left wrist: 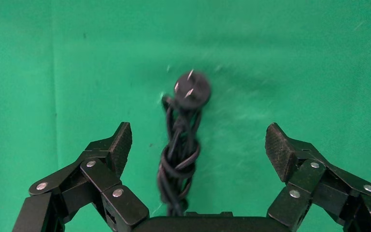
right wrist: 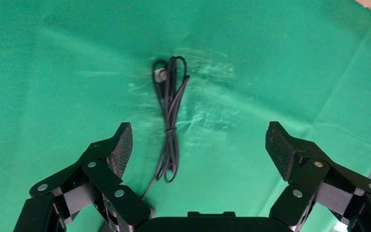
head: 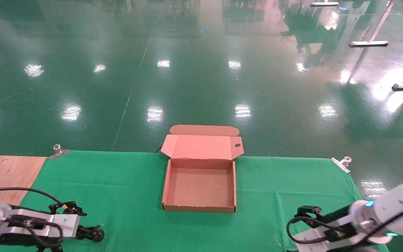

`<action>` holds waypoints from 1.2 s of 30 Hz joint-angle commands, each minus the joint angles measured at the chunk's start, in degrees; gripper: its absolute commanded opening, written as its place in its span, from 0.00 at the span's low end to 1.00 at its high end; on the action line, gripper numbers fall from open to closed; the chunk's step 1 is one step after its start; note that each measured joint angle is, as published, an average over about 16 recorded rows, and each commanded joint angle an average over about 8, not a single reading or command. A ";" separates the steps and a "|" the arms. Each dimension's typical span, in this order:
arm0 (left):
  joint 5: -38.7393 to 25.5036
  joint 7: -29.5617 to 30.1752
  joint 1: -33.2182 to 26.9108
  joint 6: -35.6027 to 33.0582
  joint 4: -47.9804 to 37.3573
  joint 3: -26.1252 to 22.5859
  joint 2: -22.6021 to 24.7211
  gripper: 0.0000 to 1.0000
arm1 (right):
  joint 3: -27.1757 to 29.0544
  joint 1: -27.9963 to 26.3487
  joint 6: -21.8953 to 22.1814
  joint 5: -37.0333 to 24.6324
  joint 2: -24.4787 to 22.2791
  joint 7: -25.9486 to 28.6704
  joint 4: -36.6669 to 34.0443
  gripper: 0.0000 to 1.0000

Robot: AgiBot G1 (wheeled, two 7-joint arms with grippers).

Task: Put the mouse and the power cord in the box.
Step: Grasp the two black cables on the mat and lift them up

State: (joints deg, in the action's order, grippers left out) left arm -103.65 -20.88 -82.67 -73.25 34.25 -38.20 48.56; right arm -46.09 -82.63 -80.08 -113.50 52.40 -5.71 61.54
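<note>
The mouse's bundled cable (right wrist: pixel 171 104) runs lengthwise between the open fingers of my right gripper, so I should keep lowering the gripper until its fingers are on both sides of the tied middle (right wrist: pixel 170 129), then close them.
The box (head: pixel 168 182) lies open in the middle of the green cloth, empty, its flap lid (head: pixel 201 145) folded back past the far edge. The power cord (left wrist: pixel 179 150), a thick black coil with a round plug (left wrist: pixel 192 89), lies on the cloth between the fingers of my open left gripper (left wrist: pixel 199 142), untouched. In the head view that gripper (head: pixel 66 208) is at the near left, with the plug (head: pixel 96 234) beside it. My right gripper (right wrist: pixel 198 142) hangs open at the near right over the mouse's thin bundled cable (right wrist: pixel 170 121). The mouse body is hidden.
The green cloth (head: pixel 117 182) is held by metal clips at the far left (head: pixel 58 151) and far right (head: pixel 341 163). Bare wooden tabletop (head: pixel 2 171) shows left of the cloth. Beyond the far edge is shiny green floor.
</note>
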 commanded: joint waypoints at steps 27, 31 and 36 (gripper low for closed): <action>-4.35 -14.76 -7.28 19.19 -29.92 -1.39 10.94 0.00 | -2.54 -6.62 10.19 -2.91 15.71 -20.71 -42.30 0.00; -4.18 -15.32 -7.53 19.37 -30.95 -1.27 11.07 0.00 | -2.44 -7.23 10.93 -2.74 16.56 -22.30 -45.21 0.00; -3.84 -16.03 -7.74 18.13 -32.02 -1.05 10.81 0.00 | -2.34 -7.56 11.93 -2.57 17.40 -23.74 -48.30 0.00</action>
State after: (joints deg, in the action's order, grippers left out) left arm -107.52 -36.90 -90.24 -54.96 2.32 -39.28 59.40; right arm -48.43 -90.16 -68.16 -116.06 69.76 -29.39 13.44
